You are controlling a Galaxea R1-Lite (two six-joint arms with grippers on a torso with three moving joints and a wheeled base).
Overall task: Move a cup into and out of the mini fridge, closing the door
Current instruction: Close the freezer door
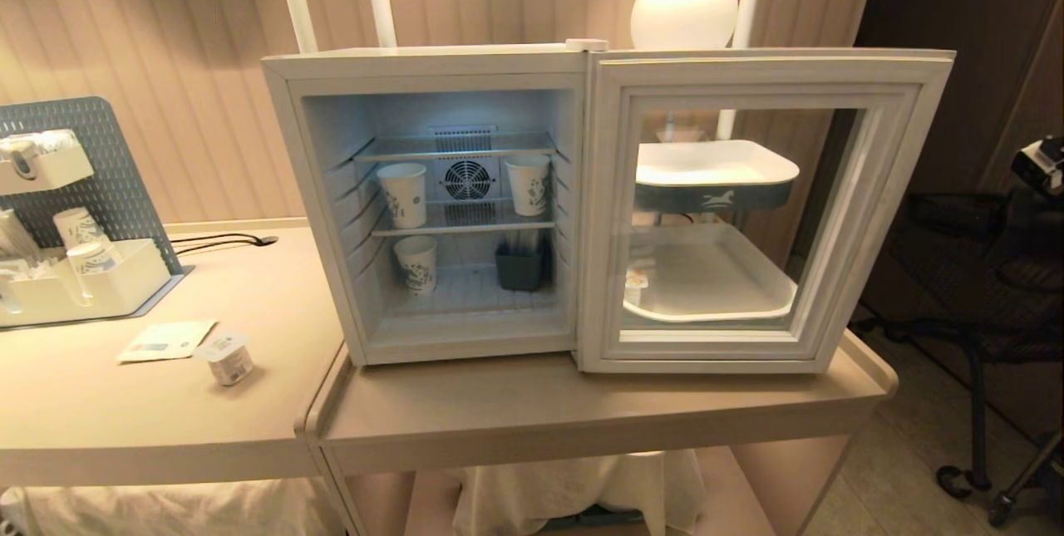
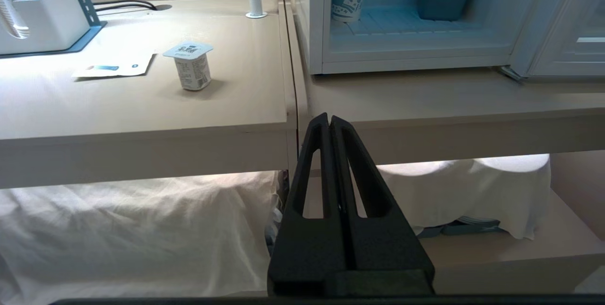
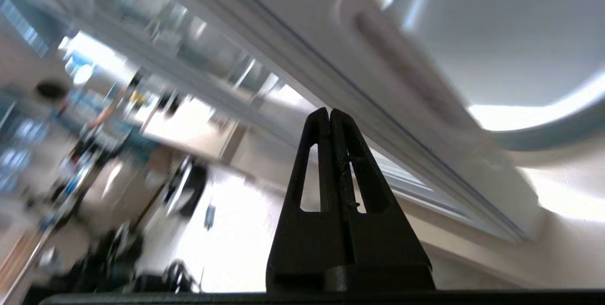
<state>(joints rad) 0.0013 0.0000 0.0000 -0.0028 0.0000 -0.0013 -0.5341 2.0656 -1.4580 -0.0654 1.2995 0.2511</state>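
The open door's free edge [image 1: 890, 222] is straight ahead of my right gripper, so next my right gripper moves into the gap [image 3: 522, 159] behind the door and pushes the door closed.
The cup [image 1: 229, 357], a squat white tub with a foil lid, stands upright on the left table; the left wrist view shows the cup [image 2: 191, 66] beside a card. The mini fridge [image 1: 432, 62] stands open on the cart, and its door [image 1: 607, 228] is swung fully out to the right. My left gripper [image 2: 329, 118] is shut and empty, low in front of the gap between the two tables. My right gripper [image 3: 329, 112] is shut and empty, close to the outer side of the door [image 3: 331, 54]. Neither gripper's fingers show in the head view.
Three paper cups [image 1: 402, 194] [image 1: 529, 184] [image 1: 416, 263] and a dark bin [image 1: 520, 266] sit on the fridge shelves. A pegboard organiser [image 1: 83, 287] stands at far left, a card [image 1: 166, 340] lies by the cup. White trays [image 1: 715, 170] show through the door glass. A shopping trolley [image 1: 981, 287] stands right.
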